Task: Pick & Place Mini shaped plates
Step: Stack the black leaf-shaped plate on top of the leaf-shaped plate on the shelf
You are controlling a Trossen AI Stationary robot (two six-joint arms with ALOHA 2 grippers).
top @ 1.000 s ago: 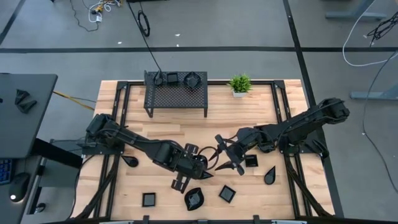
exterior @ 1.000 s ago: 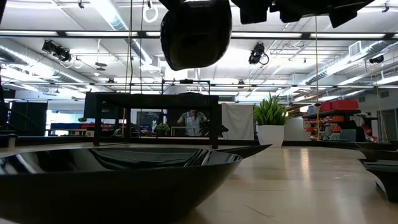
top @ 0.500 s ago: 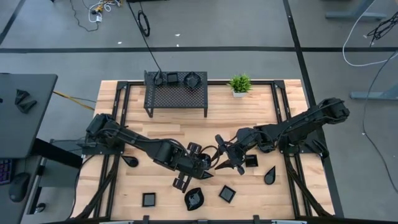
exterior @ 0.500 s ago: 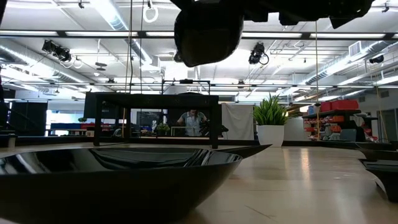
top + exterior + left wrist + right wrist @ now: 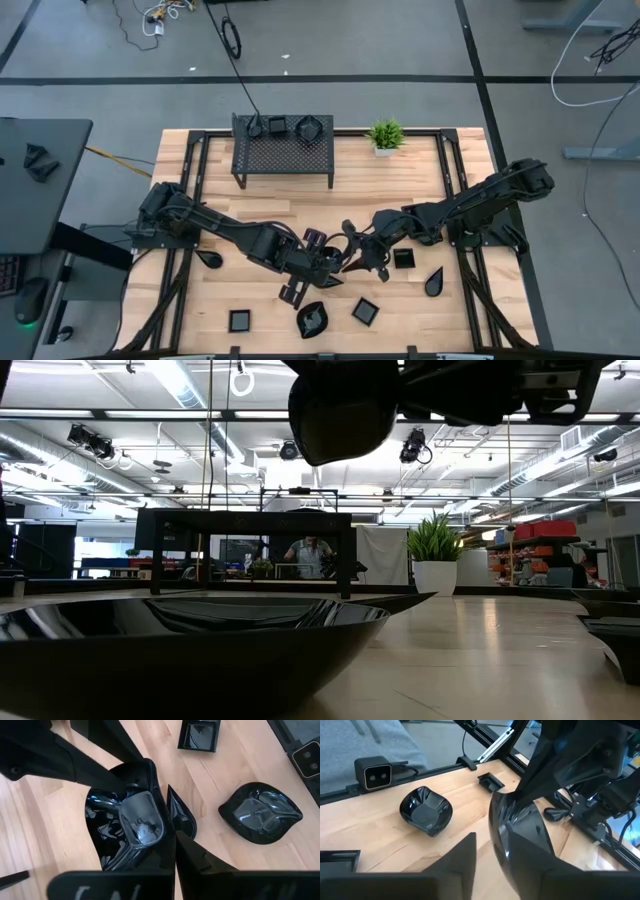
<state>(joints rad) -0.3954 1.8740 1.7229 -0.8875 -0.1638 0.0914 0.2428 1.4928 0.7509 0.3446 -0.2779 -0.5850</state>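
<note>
A wavy plate for the rack's end (image 5: 309, 129) near the plant is in my left gripper, so next my right gripper grabs the plate's free rim (image 5: 504, 855) and brings the plate there.
A glossy black mini shaped plate (image 5: 125, 820) with a wavy rim hangs above the middle of the table (image 5: 300, 210); my left gripper (image 5: 327, 263) is shut on it. My right gripper (image 5: 353, 254) reaches in from the table's right, open, with a finger on either side of the plate (image 5: 512, 827). In the low view the plate (image 5: 340, 405) hangs high, my right gripper beside it. Several more black plates lie flat on the table, among them a square one (image 5: 199, 734) and a wavy one (image 5: 260, 812). My left gripper pinches the plate's rim (image 5: 162, 842) between its two fingers, coming slanting down from the table's left. The plate is lifted clear and tilted, its hollow toward the left wrist camera. My right gripper: a gap shows beside one finger (image 5: 465, 860); whether the other touches the plate I cannot tell.
A black mesh rack (image 5: 283, 152) stands at the far edge with three plates on top, a small green plant (image 5: 385, 134) to its right. Plates (image 5: 403, 258) lie along the near edge (image 5: 312, 320) and by the right arm. One plate (image 5: 190, 630) fills the low view's foreground.
My right gripper's fingers have drawn closer together around the plate, and it has edged toward my left gripper. The plate in my left gripper has turned a little and shifted toward the right gripper, still clear of the table.
</note>
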